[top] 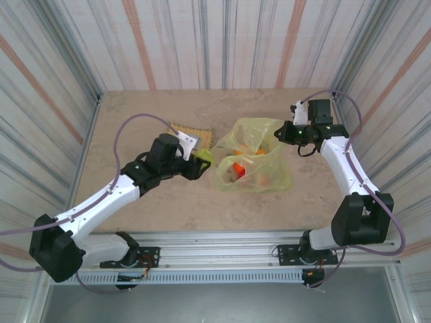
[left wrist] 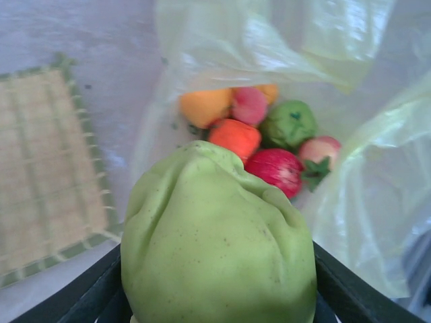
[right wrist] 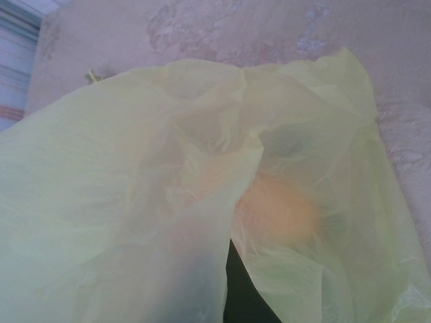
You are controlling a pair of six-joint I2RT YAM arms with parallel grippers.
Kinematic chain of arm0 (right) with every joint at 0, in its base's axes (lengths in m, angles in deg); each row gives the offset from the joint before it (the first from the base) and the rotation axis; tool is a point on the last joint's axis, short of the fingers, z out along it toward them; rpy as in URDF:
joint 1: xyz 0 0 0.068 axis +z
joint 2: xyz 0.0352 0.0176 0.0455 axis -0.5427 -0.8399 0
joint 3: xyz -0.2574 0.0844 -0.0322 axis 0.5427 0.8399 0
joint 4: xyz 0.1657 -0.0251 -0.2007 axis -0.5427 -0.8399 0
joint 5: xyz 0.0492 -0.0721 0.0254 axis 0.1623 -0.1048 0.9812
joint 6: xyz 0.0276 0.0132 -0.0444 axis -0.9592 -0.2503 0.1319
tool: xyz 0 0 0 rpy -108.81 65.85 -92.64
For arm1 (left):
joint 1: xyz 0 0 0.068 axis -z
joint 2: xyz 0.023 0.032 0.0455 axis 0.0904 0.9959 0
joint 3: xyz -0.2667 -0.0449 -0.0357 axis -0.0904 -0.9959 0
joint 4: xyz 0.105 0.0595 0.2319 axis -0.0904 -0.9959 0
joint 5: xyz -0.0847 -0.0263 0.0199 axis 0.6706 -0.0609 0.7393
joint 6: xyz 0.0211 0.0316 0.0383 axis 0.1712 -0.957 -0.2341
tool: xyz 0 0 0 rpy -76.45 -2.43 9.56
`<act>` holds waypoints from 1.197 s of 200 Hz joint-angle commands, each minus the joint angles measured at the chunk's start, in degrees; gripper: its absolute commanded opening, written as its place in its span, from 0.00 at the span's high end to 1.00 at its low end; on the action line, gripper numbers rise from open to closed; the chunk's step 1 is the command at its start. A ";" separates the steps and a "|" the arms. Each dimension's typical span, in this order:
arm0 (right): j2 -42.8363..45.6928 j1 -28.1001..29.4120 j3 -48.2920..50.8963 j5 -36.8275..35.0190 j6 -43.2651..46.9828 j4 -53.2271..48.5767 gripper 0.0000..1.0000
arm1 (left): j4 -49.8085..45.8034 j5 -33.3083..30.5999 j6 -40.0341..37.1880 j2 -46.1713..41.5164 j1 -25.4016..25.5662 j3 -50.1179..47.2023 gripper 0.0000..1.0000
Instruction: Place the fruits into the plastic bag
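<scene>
The plastic bag's opening [top: 229,153] is wide toward the large green fruit, so the robot's left gripper should keep going into the bag and let go by the fruits inside [top: 247,155].
My left gripper [top: 200,162] is shut on a large green fruit [left wrist: 215,242], its dark fingers [left wrist: 340,289] pressing both sides. It holds the fruit just left of the mouth of the yellow-green plastic bag [top: 254,161]. Inside the bag [left wrist: 363,195] lie several fruits: an orange one [left wrist: 204,106], a pink one [left wrist: 249,105], a green one [left wrist: 291,123], a red-orange one [left wrist: 234,136] and a red one [left wrist: 276,168]. My right gripper [top: 281,132] is shut on the bag's upper right edge and holds it raised. In the right wrist view the bag [right wrist: 135,202] drapes over the fingers, with an orange fruit [right wrist: 279,208] showing through the film.
A square woven straw mat [top: 194,134] lies on the table behind the left gripper, and at the left in the left wrist view [left wrist: 40,168]. Striped walls close in the table [top: 135,208] on three sides. A metal rail runs along the near edge.
</scene>
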 commanded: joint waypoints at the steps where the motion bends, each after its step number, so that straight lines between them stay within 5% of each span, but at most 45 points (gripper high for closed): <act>1: 0.66 0.61 0.26 0.73 0.34 0.13 1.00 | 2.03 1.10 -0.14 5.08 1.81 2.69 0.48; 103: 0.78 2.05 1.07 1.46 0.48 -0.05 1.00 | 6.72 6.31 -0.87 34.96 8.02 25.57 0.47; 204: 0.95 2.03 1.10 0.91 0.35 0.27 1.00 | 11.54 0.39 2.25 47.96 10.39 35.45 0.41; 239: 0.51 2.15 1.11 1.13 0.17 0.47 1.00 | 15.08 8.74 1.73 49.50 10.69 35.71 0.37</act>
